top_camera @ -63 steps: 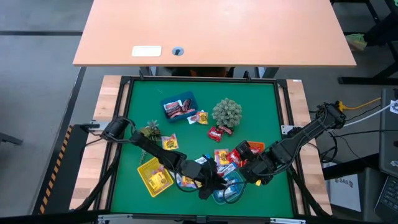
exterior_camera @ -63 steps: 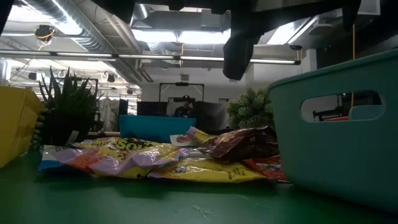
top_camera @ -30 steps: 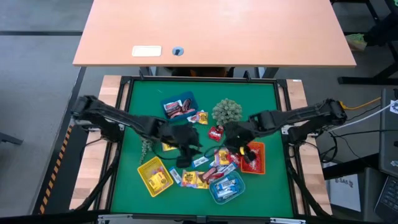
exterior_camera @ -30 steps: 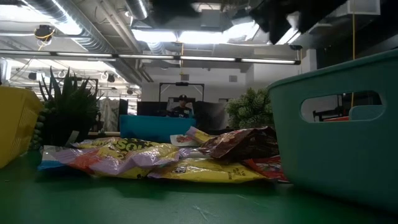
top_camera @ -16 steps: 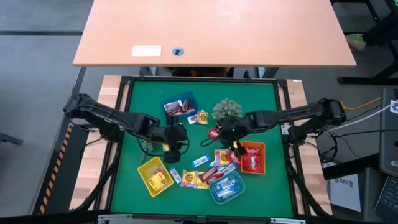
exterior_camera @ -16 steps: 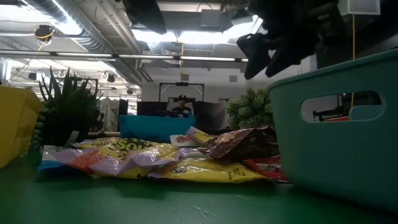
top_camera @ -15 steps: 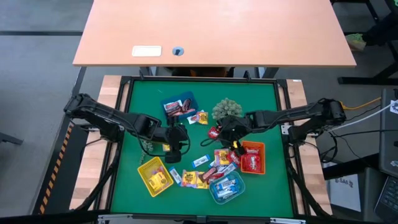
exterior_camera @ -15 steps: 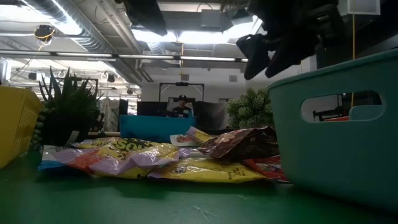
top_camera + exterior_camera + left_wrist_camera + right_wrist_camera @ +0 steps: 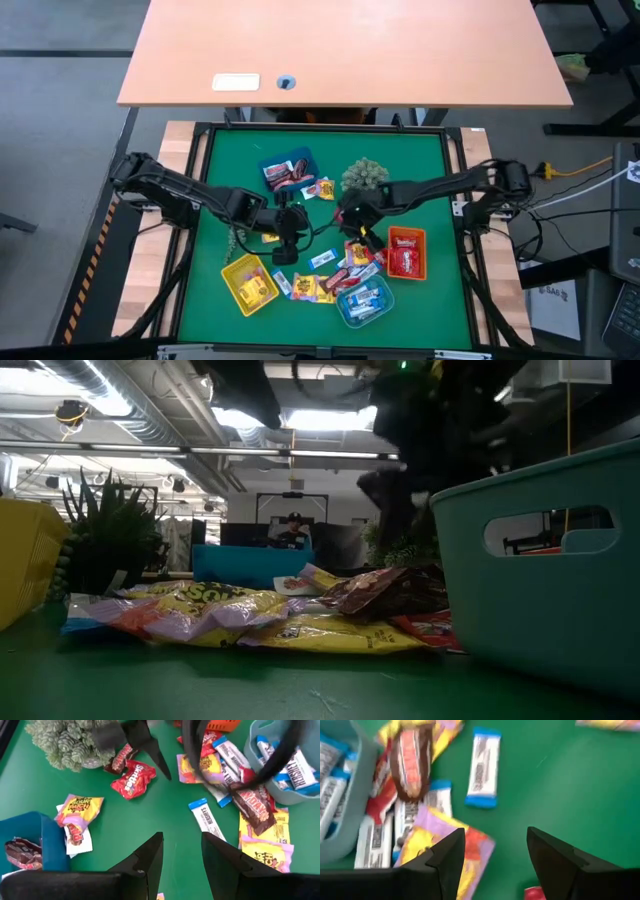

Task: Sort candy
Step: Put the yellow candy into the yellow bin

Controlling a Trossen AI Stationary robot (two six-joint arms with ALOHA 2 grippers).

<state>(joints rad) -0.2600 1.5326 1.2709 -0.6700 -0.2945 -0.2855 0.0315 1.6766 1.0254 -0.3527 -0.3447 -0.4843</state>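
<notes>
My right gripper should go on down until its open fingers straddle the yellow-purple packet's free edge (image 9: 484,849), before it closes. That edge is between the fingers, and clear mat (image 9: 510,852) is beside it.
Candy lies scattered on the green mat (image 9: 225,160): a red packet (image 9: 132,780), a blue-and-white bar (image 9: 204,816), a brown bar (image 9: 412,753) and yellow-purple packets (image 9: 78,806). My left gripper (image 9: 182,851) hangs open over bare mat at the table's middle (image 9: 290,240). My right gripper (image 9: 495,851) is open too, low over the candy heap (image 9: 352,225), and points down at a slant. Its dark fingers (image 9: 146,744) show beside the red packet. Neither gripper touches anything.
A blue tray (image 9: 288,170) stands at the back, slightly left of centre, a yellow one (image 9: 250,283) near left, an orange one (image 9: 405,252) at the right and a teal one (image 9: 365,303) near the front. One spiky plant (image 9: 365,178) stands behind the heap, another (image 9: 238,222) under my left arm.
My right gripper has come down and toward the table's left, from beside the orange tray to low over the candy heap, still open. My left gripper has tipped further downward and moved slightly toward the table's left. No candy has moved.
</notes>
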